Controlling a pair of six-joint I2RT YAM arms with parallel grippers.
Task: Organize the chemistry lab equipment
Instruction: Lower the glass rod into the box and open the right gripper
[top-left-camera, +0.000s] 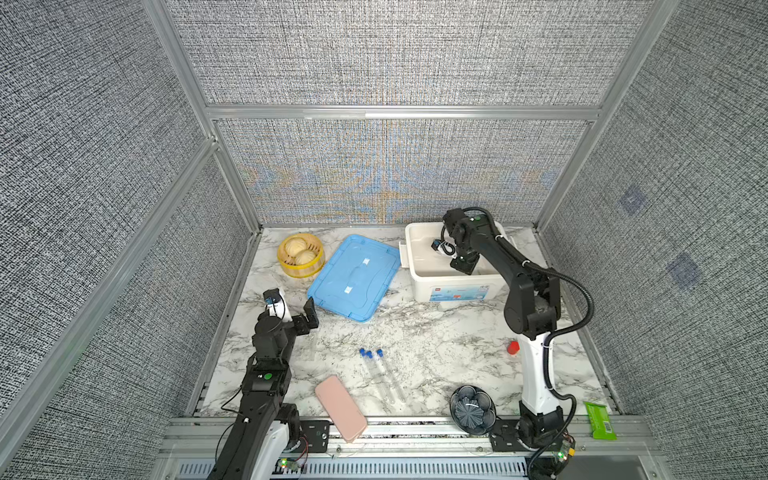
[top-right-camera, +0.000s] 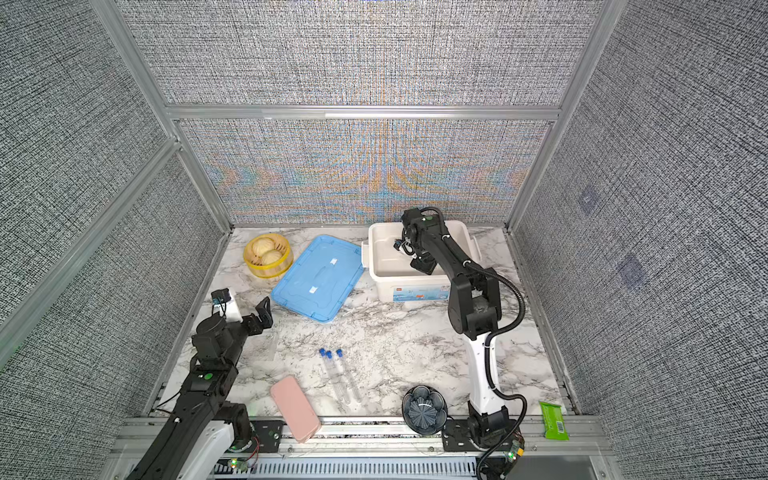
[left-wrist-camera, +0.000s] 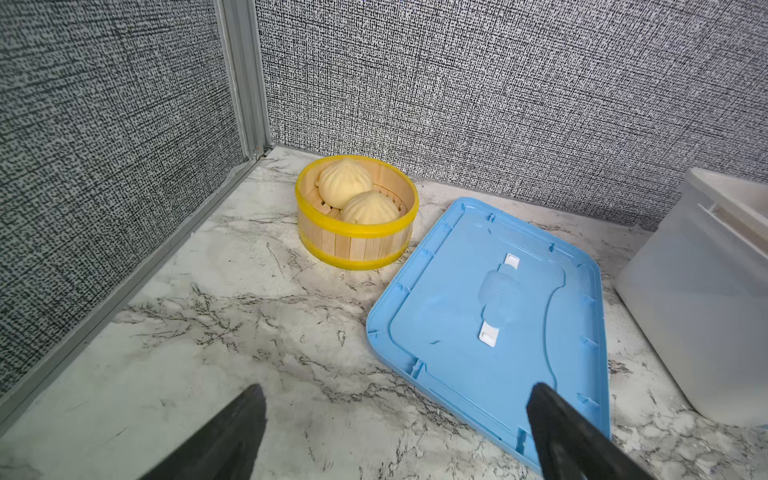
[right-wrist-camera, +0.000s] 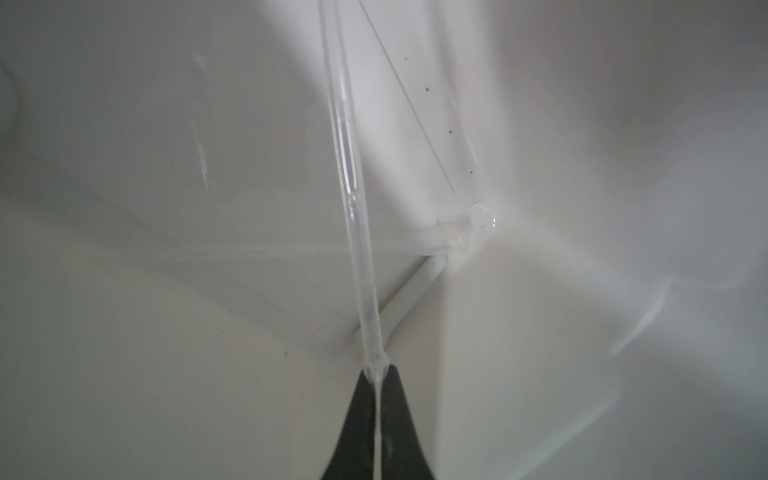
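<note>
My right gripper keeps on lowering, as it has the clear dropper (right-wrist-camera: 347, 152) inside the white bin's sides, and then releases the dropper at the bin's bottom (top-left-camera: 433, 262).
Three clear tubes with blue caps (top-left-camera: 380, 374) (top-right-camera: 338, 374) lie side by side on the marble table, near its front middle. My right gripper (right-wrist-camera: 377, 368) (top-left-camera: 465, 265) reaches down inside the white bin (top-left-camera: 457, 286) and is shut on the thin, clear glass rod (right-wrist-camera: 353, 208). The glass rod in its grip runs past an inner corner of the bin. My left gripper (left-wrist-camera: 395, 399) (top-left-camera: 297, 311) hovers open over bare table beside the near left corner of the blue lid (left-wrist-camera: 490, 307), holding nothing. It is well apart from the tubes.
A yellow steamer basket with buns (top-left-camera: 300, 254) stands at the back left, next to the blue lid (top-left-camera: 353, 276). A pink case (top-left-camera: 340, 407), a dark ribbed bowl (top-left-camera: 472, 409) and a green packet (top-left-camera: 600, 419) lie along the front edge. A small red object (top-left-camera: 513, 347) sits at the right.
</note>
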